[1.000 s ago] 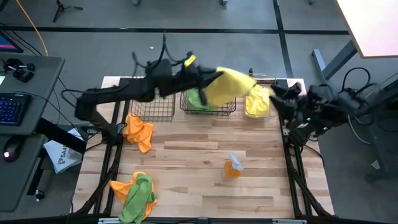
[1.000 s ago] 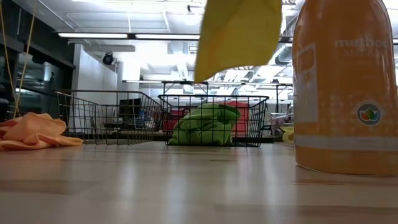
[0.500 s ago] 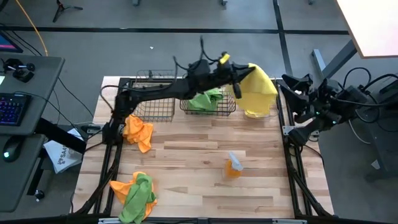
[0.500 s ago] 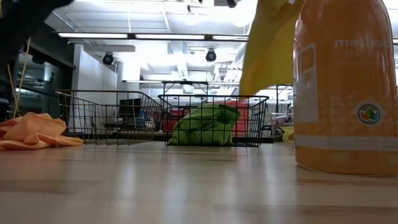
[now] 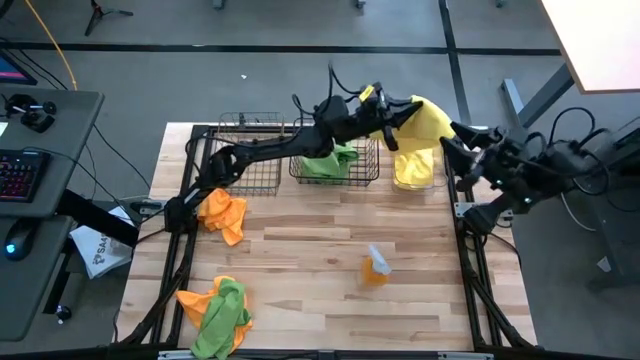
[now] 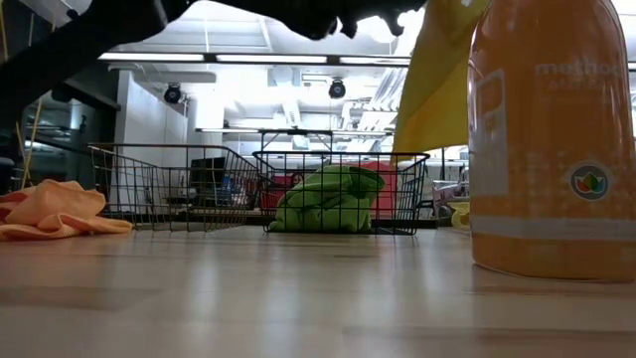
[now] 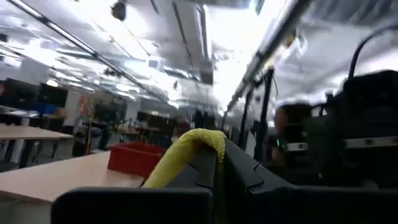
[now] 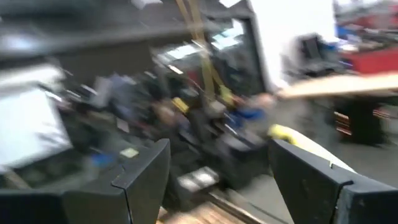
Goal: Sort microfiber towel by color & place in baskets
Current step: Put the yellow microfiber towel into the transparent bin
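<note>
My left arm is reaching far across to the clear bin [image 5: 414, 172], so next my right gripper takes the yellow towel [image 5: 428, 122] closer to the middle basket before setting it down.
My left gripper [image 5: 392, 118] reaches over the far right of the table and is shut on a yellow towel [image 5: 425, 120]. The towel hangs above the clear bin [image 5: 415, 178], which holds another yellow towel, and also shows in the low view [image 6: 437, 80]. The middle wire basket [image 5: 335, 165] holds a green towel [image 6: 328, 199]. The left wire basket [image 5: 248, 165] is empty. An orange towel [image 5: 222, 210] lies on the table at the left. An orange and green pile [image 5: 215, 305] lies near the front left. My right gripper [image 8: 227, 180] is open and empty beside the bin at the table's right edge. My left gripper pinches a bunched upper fold of the yellow towel [image 7: 189, 146] between its two shut fingers. The fingers come about level from the table's left. The towel hangs slack below them [image 6: 437, 99], lifted clear above the clear bin.
An orange spray bottle [image 5: 375, 266] stands upright on the table right of centre; it fills the right of the low view [image 6: 552, 139]. A desk with a keyboard stands beyond the table's left edge.
My left gripper has carried the yellow towel toward the table's right edge, from above the middle wire basket to above the clear bin. The towel stays hanging clear. My right arm has shifted slightly at the table's right edge.
</note>
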`<state>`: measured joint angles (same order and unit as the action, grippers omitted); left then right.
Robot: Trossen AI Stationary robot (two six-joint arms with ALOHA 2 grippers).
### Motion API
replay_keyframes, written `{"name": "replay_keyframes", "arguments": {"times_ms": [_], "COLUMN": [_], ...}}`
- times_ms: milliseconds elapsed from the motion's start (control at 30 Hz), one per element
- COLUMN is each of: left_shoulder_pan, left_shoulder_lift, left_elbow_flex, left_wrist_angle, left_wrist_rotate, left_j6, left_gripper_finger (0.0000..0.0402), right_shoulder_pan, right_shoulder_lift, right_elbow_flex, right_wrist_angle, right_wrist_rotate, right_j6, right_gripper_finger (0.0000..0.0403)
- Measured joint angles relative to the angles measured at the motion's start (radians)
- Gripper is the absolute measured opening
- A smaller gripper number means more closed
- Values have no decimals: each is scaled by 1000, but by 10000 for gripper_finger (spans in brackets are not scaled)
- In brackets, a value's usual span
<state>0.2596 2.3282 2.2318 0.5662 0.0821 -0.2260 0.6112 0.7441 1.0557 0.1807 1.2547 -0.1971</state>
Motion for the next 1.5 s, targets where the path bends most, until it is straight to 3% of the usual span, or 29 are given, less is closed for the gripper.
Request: {"name": "replay_keyframes", "arguments": {"times_ms": [167, 433, 567, 733, 833, 933, 1167, 1367, 1500], "left_shoulder_pan": [22, 40, 50, 56, 56, 53, 33, 13, -12], "left_shoulder_lift": [-83, -230, -299, -370, -405, -429, -450, -473, -503], "left_elbow_flex": [-1, -1, -1, 0, 0, 0, -2, -2, -2], "left_wrist_angle": [-206, -521, -653, -822, -890, -939, -1014, -1045, -1052], "left_wrist_rotate": [59, 97, 97, 134, 148, 152, 132, 117, 118], "left_j6": [66, 232, 284, 328, 344, 360, 367, 397, 430], "left_gripper_finger": [0, 0, 0, 0, 0, 0, 0, 0, 0], "right_shoulder_pan": [24, 46, 53, 30, -47, -152, -366, -504, -569], "right_shoulder_lift": [-18, -32, -9, 72, 144, 226, 387, 487, 538], "right_elbow_flex": [0, 9, 53, 111, 158, 220, 388, 418, 418], "right_wrist_angle": [-49, -45, -55, -325, -508, -652, -784, -794, -774], "right_wrist_rotate": [246, 241, 110, -9, -116, -195, -359, -566, -581], "right_j6": [-32, -100, -66, 168, 335, 399, 314, 286, 263], "right_gripper_finger": [268, 268, 268, 268, 268, 268, 268, 268, 268]}}
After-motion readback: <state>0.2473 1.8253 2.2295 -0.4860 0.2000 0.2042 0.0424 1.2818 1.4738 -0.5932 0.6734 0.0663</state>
